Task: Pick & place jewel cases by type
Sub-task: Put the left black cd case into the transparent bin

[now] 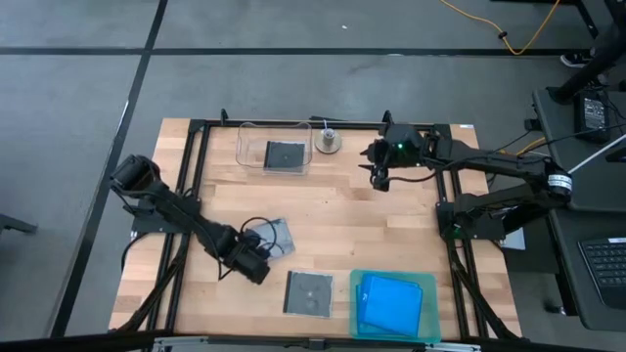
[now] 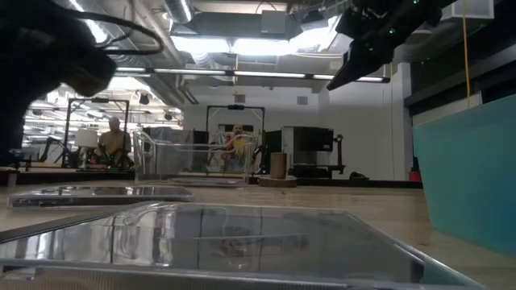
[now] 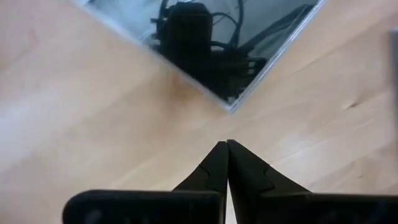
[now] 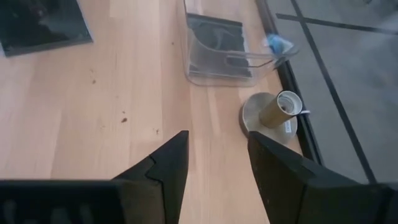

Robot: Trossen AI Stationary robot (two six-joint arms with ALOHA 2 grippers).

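Observation:
The slanted grey-black jewel case (image 1: 277,237) is a long way from my right gripper, so my left gripper should go back and push the case with closed fingers toward the table's middle (image 1: 328,220).
My left gripper (image 1: 262,272) is shut, low over the wood between two grey-black jewel cases that lie flat, one (image 1: 279,238) on its far side and one (image 1: 307,292) on its near right. In the left wrist view the shut fingertips (image 3: 227,146) stand just short of a case's corner (image 3: 231,106) without touching it. A third grey-black case (image 1: 285,154) lies in the clear tub (image 1: 245,147). Blue cases (image 1: 388,301) lie stacked in the teal tray (image 1: 428,284). My right gripper (image 1: 380,178) is open and empty, raised over the table's far right part (image 4: 217,149).
A small cylinder on a round disc (image 1: 329,142) stands right of the tub, also in the right wrist view (image 4: 273,115). Bare wood lies in the table's middle (image 1: 333,210). People show in the room beyond the table (image 2: 113,137).

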